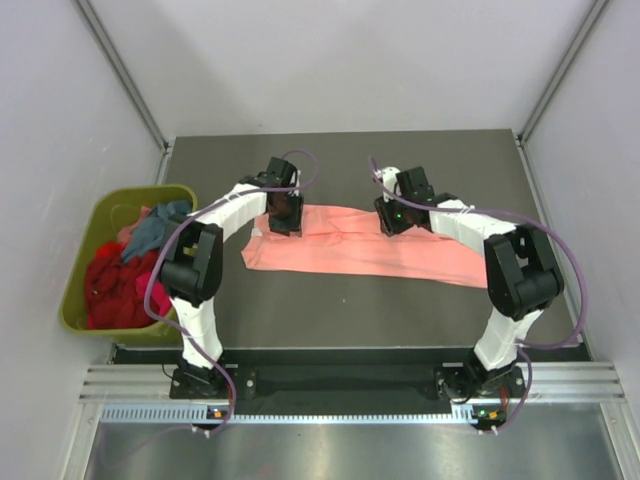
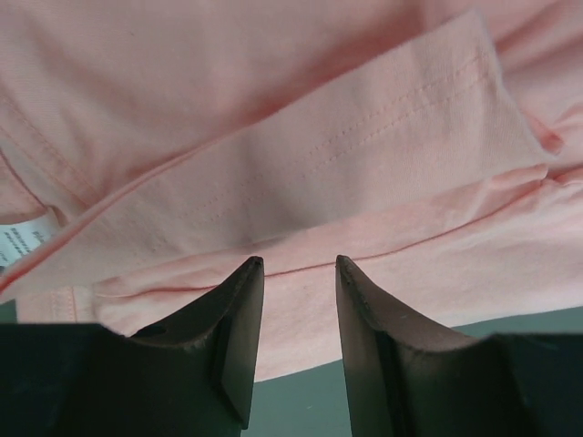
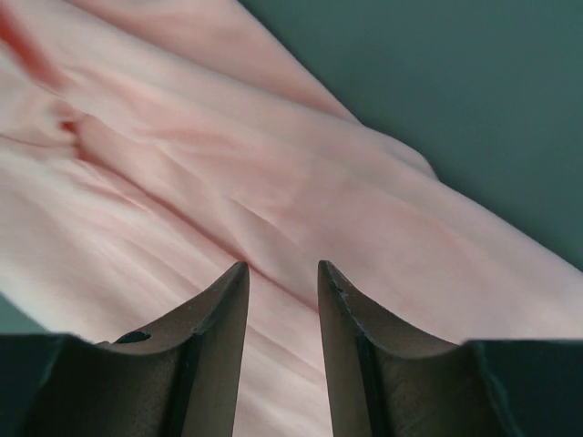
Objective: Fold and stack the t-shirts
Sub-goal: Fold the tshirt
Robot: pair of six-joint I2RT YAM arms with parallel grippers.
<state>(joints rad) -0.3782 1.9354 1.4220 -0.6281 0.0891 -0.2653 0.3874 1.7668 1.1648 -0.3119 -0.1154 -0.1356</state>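
The sleeve hem (image 2: 305, 168) lies at a slant across the t-shirt, so next my left gripper grabs its end (image 2: 27, 267) by the white label and pulls it to the front edge.
A large salmon-pink t-shirt (image 1: 350, 245) lies as a long band across the dark table. My left gripper (image 1: 283, 222) is open over its left end; in the left wrist view the open fingers (image 2: 296, 264) hover above folded cloth (image 2: 301, 164) with a sleeve hem and a white label (image 2: 23, 238). My right gripper (image 1: 392, 222) is open over the band's upper edge; in the right wrist view its jaws (image 3: 281, 269) stand apart above wrinkled pink cloth (image 3: 273, 182). Nothing is held. Red (image 1: 110, 285), magenta and teal-blue (image 1: 150, 232) shirts lie piled in the bin.
An olive-green plastic bin (image 1: 95, 220) stands off the table's left edge. White walls close in the back and both sides. Bare dark table (image 1: 360, 310) shows in front of the shirt and behind it (image 1: 340, 160).
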